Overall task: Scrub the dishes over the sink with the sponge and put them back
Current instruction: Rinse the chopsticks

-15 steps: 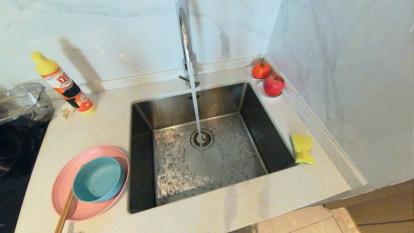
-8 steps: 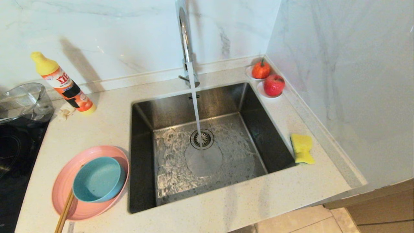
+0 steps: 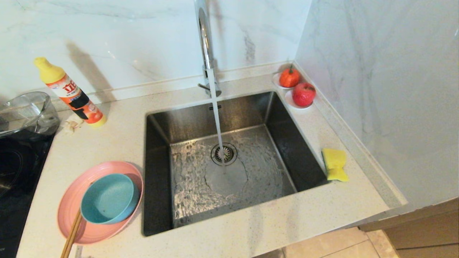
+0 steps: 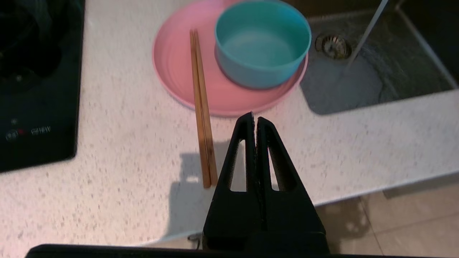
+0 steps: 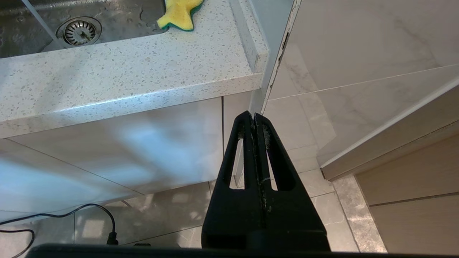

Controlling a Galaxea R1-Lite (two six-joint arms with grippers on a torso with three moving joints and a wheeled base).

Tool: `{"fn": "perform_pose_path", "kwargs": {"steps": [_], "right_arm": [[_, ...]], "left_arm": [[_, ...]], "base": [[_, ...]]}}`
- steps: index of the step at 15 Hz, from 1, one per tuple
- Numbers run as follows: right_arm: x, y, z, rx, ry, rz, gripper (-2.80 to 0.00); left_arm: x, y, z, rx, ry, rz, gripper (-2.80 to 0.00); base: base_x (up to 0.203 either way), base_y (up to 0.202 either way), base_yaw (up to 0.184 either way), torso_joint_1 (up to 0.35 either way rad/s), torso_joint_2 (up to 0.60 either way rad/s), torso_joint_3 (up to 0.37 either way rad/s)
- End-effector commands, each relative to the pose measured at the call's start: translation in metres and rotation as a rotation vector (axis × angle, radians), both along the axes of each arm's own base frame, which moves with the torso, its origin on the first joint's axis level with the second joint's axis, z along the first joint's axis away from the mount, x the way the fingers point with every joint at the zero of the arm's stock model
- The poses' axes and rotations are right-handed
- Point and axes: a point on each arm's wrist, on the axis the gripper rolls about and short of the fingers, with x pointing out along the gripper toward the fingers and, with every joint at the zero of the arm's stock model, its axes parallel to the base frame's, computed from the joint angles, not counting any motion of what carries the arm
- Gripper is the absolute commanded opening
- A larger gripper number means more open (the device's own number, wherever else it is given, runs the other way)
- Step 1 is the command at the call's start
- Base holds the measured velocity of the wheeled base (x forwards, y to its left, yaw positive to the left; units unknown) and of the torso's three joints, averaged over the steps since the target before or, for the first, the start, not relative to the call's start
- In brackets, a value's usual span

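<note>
The chopsticks rest across the pink plate's rim (image 3: 71, 237) next to the robot's closed left gripper, so the left gripper should first move back, open wide and straddle their near ends.
A pink plate (image 3: 75, 200) (image 4: 179, 71) lies on the counter left of the sink (image 3: 157, 150), with a teal bowl (image 3: 107, 199) (image 4: 261, 39) sitting on it. The yellow sponge (image 3: 335, 164) (image 5: 178, 14) rests on the counter at the sink's right rim. Water runs from the tap (image 3: 204, 43) onto the sink floor just in front of the drain strainer (image 3: 223, 154). Neither arm shows in the head view. My left gripper (image 4: 254, 116) is shut and empty, hovering near the counter's front edge short of the plate. My right gripper (image 5: 253, 115) is shut and empty, held off the counter over the floor.
Wooden chopsticks (image 3: 73, 233) (image 4: 201, 107) lean on the plate's near side. A detergent bottle (image 3: 70, 92) and a glass bowl (image 3: 25, 113) stand at the back left, beside a black hob (image 3: 18, 172). Two red fruits (image 3: 297, 87) sit in the back right corner. A wall (image 3: 387, 89) closes the right.
</note>
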Motion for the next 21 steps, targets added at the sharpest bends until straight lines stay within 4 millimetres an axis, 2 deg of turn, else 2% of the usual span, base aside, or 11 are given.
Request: {"fn": "perform_pose_path", "kwargs": {"steps": [1,3,7,8,11,13,16,19,21], "right_arm": [[0.000,0.000,0.000,0.000,0.001,0.000,-2.80],[0.000,0.000,0.000,0.000,0.001,0.000,-2.80],[0.000,0.000,0.000,0.000,0.001,0.000,-2.80],[0.000,0.000,0.000,0.000,0.001,0.000,-2.80],[0.000,0.000,0.000,0.000,0.001,0.000,-2.80],[0.000,0.000,0.000,0.000,0.001,0.000,-2.80],[0.000,0.000,0.000,0.000,0.001,0.000,-2.80],[0.000,0.000,0.000,0.000,0.001,0.000,-2.80],[0.000,0.000,0.000,0.000,0.001,0.000,-2.80]], "left_arm": [[0.000,0.000,0.007,-0.002,-0.061,0.005,-2.80],[-0.007,0.001,0.026,-0.006,-0.098,0.034,-2.80],[-0.039,0.001,0.088,-0.012,-0.073,0.028,-2.80],[-0.033,0.001,0.098,-0.016,0.004,0.024,-2.80],[0.003,0.000,0.117,-0.019,0.277,0.019,-2.80],[0.028,0.000,0.131,-0.023,0.473,0.060,-2.80],[0.055,0.004,0.150,-0.042,0.691,0.108,-2.80],[0.077,0.007,0.144,-0.055,0.858,0.122,-2.80],[0.084,0.008,0.131,-0.056,0.942,0.123,-2.80]], "base": [[0.000,0.000,0.000,0.000,0.00,0.000],[0.000,0.000,0.000,0.000,0.00,0.000],[0.000,0.000,0.000,0.000,0.00,0.000],[0.000,0.000,0.000,0.000,0.00,0.000],[0.000,0.000,0.000,0.000,0.00,0.000],[0.000,0.000,0.000,0.000,0.00,0.000],[0.000,0.000,0.000,0.000,0.00,0.000],[0.000,0.000,0.000,0.000,0.00,0.000],[0.000,0.000,0.000,0.000,0.00,0.000]]}}
